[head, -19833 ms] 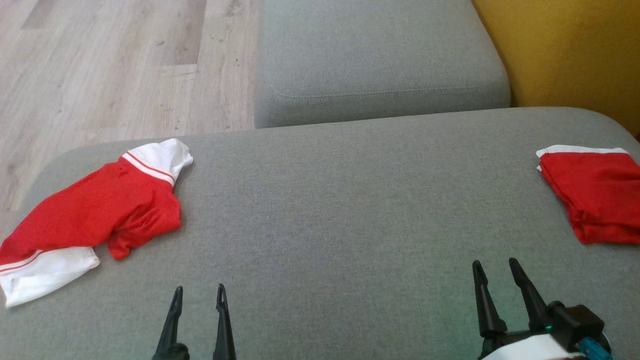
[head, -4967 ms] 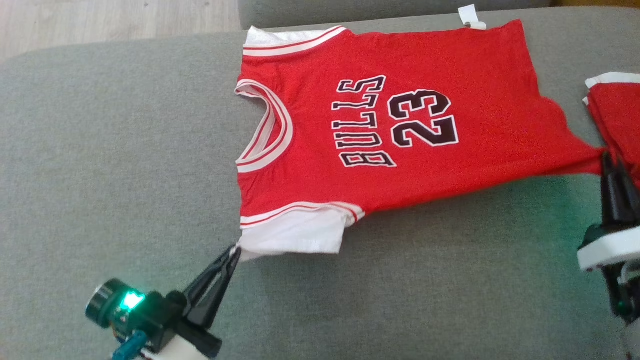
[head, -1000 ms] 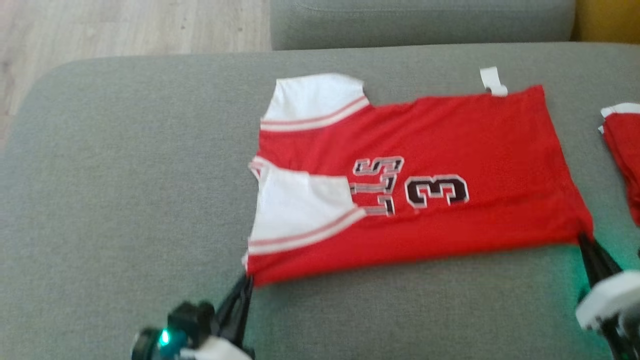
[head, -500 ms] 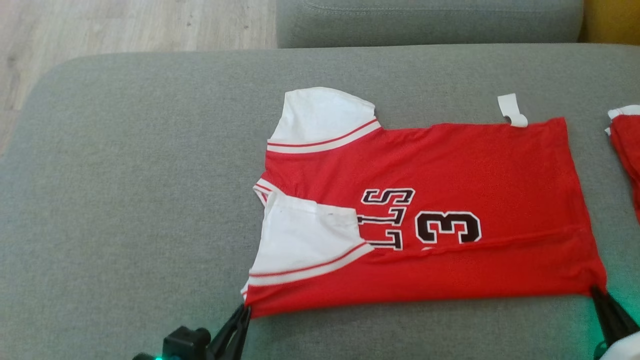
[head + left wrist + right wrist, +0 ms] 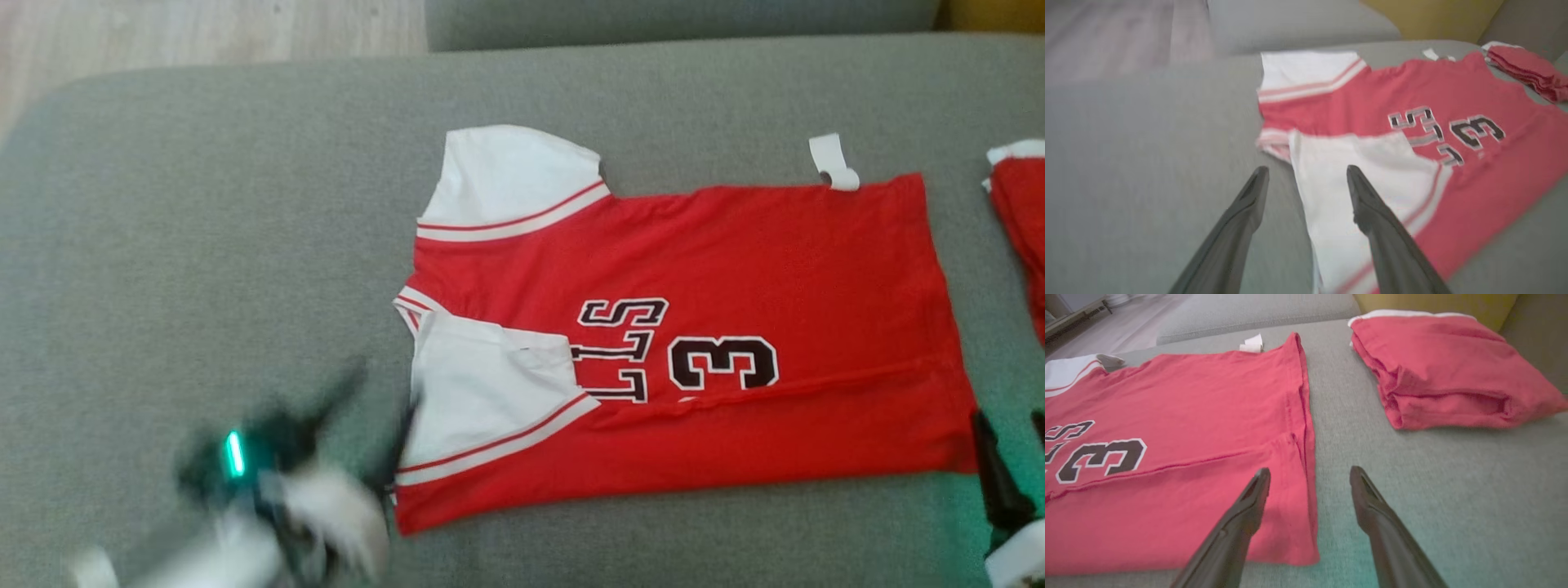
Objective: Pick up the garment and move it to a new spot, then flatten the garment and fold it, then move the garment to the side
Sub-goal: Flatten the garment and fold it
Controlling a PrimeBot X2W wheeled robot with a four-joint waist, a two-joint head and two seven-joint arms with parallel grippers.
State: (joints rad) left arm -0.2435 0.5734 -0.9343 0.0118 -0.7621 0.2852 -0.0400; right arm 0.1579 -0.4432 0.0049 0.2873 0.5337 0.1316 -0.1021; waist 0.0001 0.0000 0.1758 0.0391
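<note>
My gripper will fold the garment's far edge (image 5: 842, 186), and the white tag (image 5: 831, 158) will go along with it and lie on top, because the tag sticks out of that edge.
The garment (image 5: 735, 261), a red jersey with white sleeves and black lettering, lies flat on the grey sofa cushion (image 5: 204, 204). Its near long edge is folded over the chest, so one white sleeve covers part of the print. My left gripper (image 5: 374, 412), blurred, stands open at the garment's near left corner. In the left wrist view it (image 5: 1306, 171) straddles the edge of the folded sleeve (image 5: 1355, 171) with nothing gripped. My right gripper (image 5: 1012, 441) is open by the near right hem corner; its fingers (image 5: 1309, 473) hang over the garment's (image 5: 1167, 416) hem.
A second, folded red garment (image 5: 1445, 367) lies on the cushion to the right, close to my right gripper, also seen at the edge as red cloth (image 5: 1020, 212). A white tag (image 5: 833, 162) sticks out at the far hem. Wood floor (image 5: 163, 24) lies beyond the cushion's left end.
Both grippers have opened and let go of the garment's near edge. The left gripper has swung up beside the sleeve; the garment lies still.
</note>
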